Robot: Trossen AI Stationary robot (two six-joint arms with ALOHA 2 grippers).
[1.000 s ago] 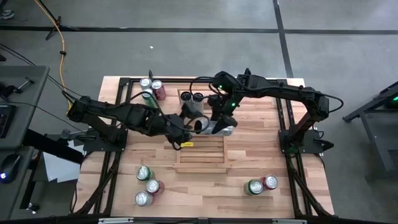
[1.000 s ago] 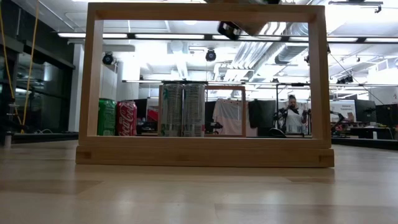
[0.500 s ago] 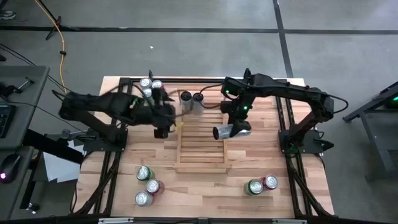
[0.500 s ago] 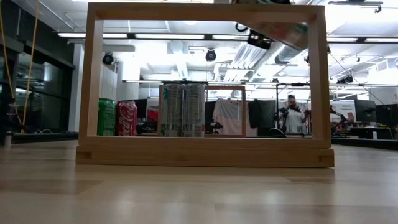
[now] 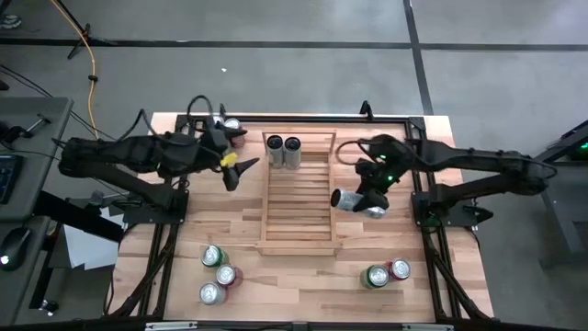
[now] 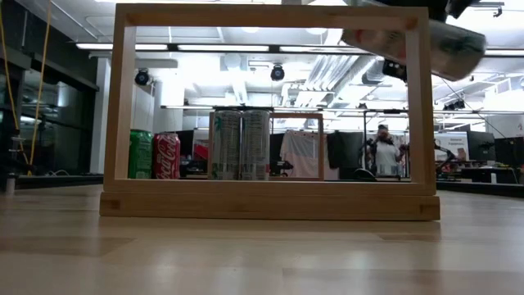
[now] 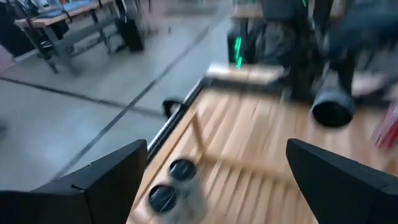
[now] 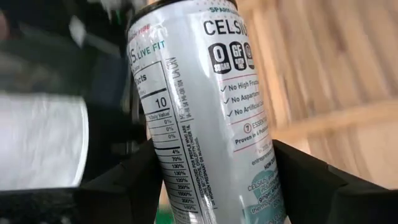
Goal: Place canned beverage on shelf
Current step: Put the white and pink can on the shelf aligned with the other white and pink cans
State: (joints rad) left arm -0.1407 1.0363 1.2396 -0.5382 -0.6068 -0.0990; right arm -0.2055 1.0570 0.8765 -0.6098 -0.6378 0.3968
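Note:
The Celsius can's dark end (image 5: 336, 198) looks the same as the tops of the standing cans. I should expect its closed pull-tab lid to face up when I turn the can upright.
The shelf (image 5: 296, 198) is a light-wood slatted rack in the middle of the table. Two silver cans (image 5: 283, 152) stand upright on its far end and also show in the low view (image 6: 240, 143). My right gripper (image 5: 366, 200) hangs just right of the shelf, shut on a silver Celsius can (image 8: 205, 106), which shows high up in the low view (image 6: 417, 41). My left gripper (image 5: 230, 170) is open and holds nothing, above the table left of the shelf's far end. My right gripper pinches the can's round wall (image 8: 186, 186) between its two fingers (image 8: 134, 186), on the part of the can nearest the wrist. The fingers come slanting down from the table's right side. The can lies nearly level, its free end (image 5: 337, 198) toward the shelf, lifted clear of the table.
More cans stand in groups: at the far left (image 5: 225, 126), the near left (image 5: 217, 276) and the near right (image 5: 386, 273). Black frame rails (image 5: 418, 184) run along the table's sides. Bare slats fill the shelf's near half (image 5: 296, 225).
My right gripper has carried the can from above the shelf's far half toward the table's right edge and lower, off the shelf's side. My left gripper, still open, has drawn back from the shelf toward the table's left and far edges and has rolled about its own line.

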